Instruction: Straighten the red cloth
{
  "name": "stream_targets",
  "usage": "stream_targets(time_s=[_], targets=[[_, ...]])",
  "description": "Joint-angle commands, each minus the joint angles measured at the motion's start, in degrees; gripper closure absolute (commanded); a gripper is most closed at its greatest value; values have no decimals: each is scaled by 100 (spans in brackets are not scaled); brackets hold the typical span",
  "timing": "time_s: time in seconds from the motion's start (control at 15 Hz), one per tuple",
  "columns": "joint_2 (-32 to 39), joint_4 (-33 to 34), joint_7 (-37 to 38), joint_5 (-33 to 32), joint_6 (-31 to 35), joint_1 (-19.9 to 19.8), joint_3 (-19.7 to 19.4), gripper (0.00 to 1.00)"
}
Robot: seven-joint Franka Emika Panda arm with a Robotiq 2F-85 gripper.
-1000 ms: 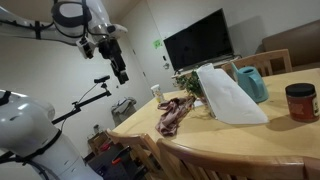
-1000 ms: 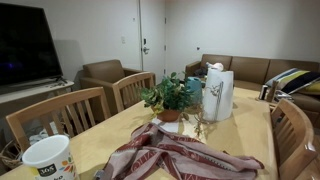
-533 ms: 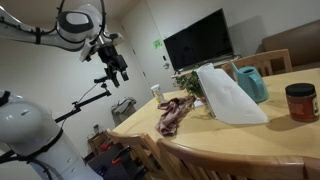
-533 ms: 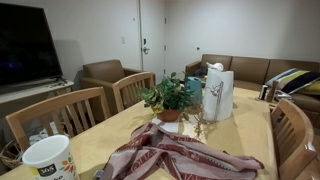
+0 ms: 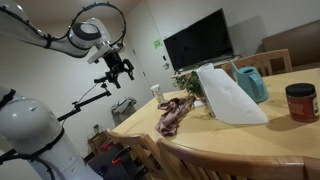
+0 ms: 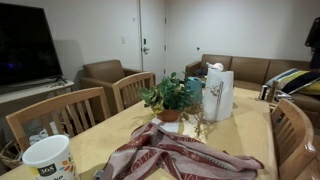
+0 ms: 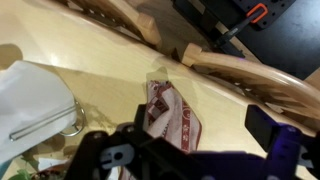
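The red cloth is in a long heap of loose folds (image 5: 177, 108). I expect its near end (image 5: 167, 126) to open out when I pull, while the cloth's far end stays where it is.
The red patterned cloth (image 5: 175, 113) lies crumpled in a long bunch on the wooden table (image 5: 260, 135), near its edge. It also shows in an exterior view (image 6: 175, 155) and in the wrist view (image 7: 170, 115). My gripper (image 5: 122, 68) hangs high in the air, off to the side of the table and well away from the cloth. In the wrist view its two dark fingers (image 7: 200, 150) stand wide apart with nothing between them, and the cloth lies far below.
A white paper towel roll (image 5: 228, 95), a potted plant (image 6: 170, 97), a teal pitcher (image 5: 250, 83), a red jar (image 5: 300, 102) and a paper cup (image 6: 48, 160) stand on the table. Wooden chairs (image 6: 60, 115) line its edge. A TV (image 5: 198, 42) stands behind.
The arm has swung toward the table and the wrist has turned, while the gripper stays high in the air. The cloth has not moved.
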Motion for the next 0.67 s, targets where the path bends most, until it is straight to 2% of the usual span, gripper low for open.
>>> stream_targets(time_s=[0.0,0.2,0.27,0.6], targets=[[418,301,-920,-262,428,136,-108,0],[416,264,-1764,-511,833,128,-225,0],[393,202,-1351,-331,675,86,-118,0],[405,189,-1417,-342,705,80,-133,0]])
